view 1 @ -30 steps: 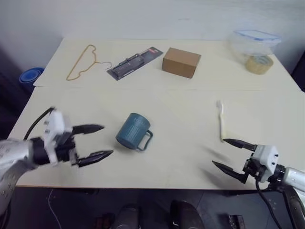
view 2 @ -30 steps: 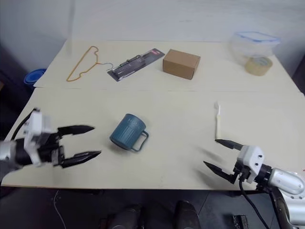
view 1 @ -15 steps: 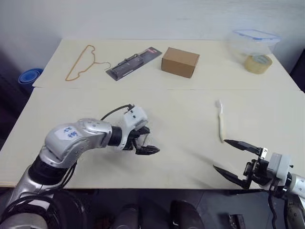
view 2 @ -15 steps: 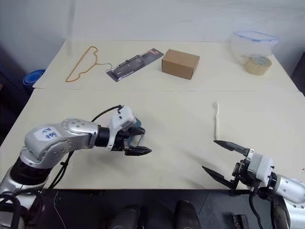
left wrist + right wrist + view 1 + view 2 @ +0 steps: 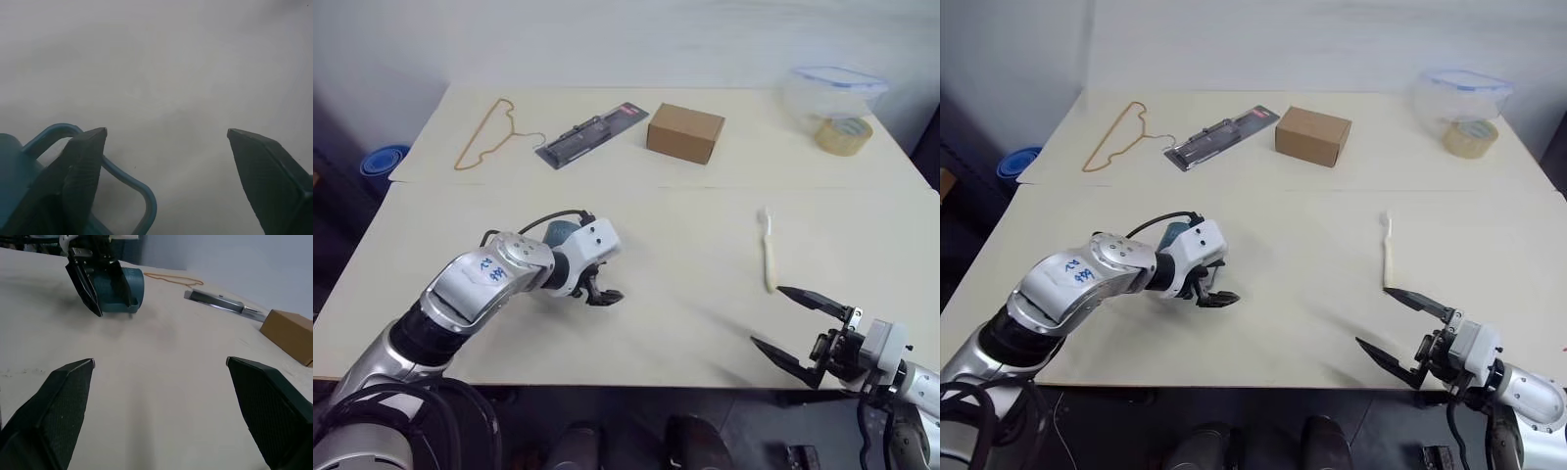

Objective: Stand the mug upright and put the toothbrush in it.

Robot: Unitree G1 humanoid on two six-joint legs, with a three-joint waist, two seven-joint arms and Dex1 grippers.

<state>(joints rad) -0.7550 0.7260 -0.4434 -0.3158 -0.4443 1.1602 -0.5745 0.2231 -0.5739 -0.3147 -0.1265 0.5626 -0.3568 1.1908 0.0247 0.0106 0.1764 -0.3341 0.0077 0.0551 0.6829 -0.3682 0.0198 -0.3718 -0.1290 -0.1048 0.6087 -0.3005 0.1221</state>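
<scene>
The mug's handle (image 5: 147, 196) lies at a slant across one finger of my left gripper. Next, I put that finger inside the handle's loop (image 5: 119, 199) and grip the handle before I stand the mug up.
The teal mug (image 5: 120, 291) lies on its side on the cream table (image 5: 685, 294), left of the middle, mostly covered in the head views by my left wrist; a bit of it shows as the mug (image 5: 558, 231). My left gripper (image 5: 165, 132) points down at it, open, one finger (image 5: 83, 181) resting against the loop handle (image 5: 144, 198), the other well clear. The cream toothbrush (image 5: 767, 250) lies flat to the right. My right gripper (image 5: 766, 315) hovers open near the front edge, just short of the toothbrush's near end, holding nothing.
Along the far side lie an orange wire hanger (image 5: 484, 132), a packaged tool (image 5: 590, 130), a cardboard box (image 5: 684, 131) and a clear lidded container (image 5: 832, 93) with a tape roll (image 5: 846, 134). A blue bowl (image 5: 384, 159) sits off the table's left edge.
My left arm swung in from the left of the mug and now reaches over it, gripper tipped down at the handle. The right gripper has stayed put.
</scene>
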